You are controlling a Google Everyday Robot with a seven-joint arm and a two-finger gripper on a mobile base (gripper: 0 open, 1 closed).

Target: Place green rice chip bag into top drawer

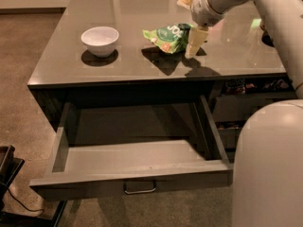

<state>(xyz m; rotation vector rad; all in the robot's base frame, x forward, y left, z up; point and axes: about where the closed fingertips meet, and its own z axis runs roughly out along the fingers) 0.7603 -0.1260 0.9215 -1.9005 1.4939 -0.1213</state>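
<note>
I expect the green rice chip bag [171,38] to stay spread instead of drooping when I lift it, since the bag's loose end sticks out above its dark shadow.
The green rice chip bag [167,37] lies on the grey countertop, right of the middle. My gripper [193,45] hangs open from the arm at the upper right, above the counter by the bag's right end. It is open and does not hold the bag. The top drawer [132,178] is pulled wide open below the counter's front edge, with its light grey floor bare and a small metal handle [140,189] on its front.
A white bowl [100,40] stands on the counter left of the bag. My arm's pale body [267,164] fills the lower right, in front of narrower dark drawers [246,108]. A dark object [7,174] sits on the floor at the lower left.
</note>
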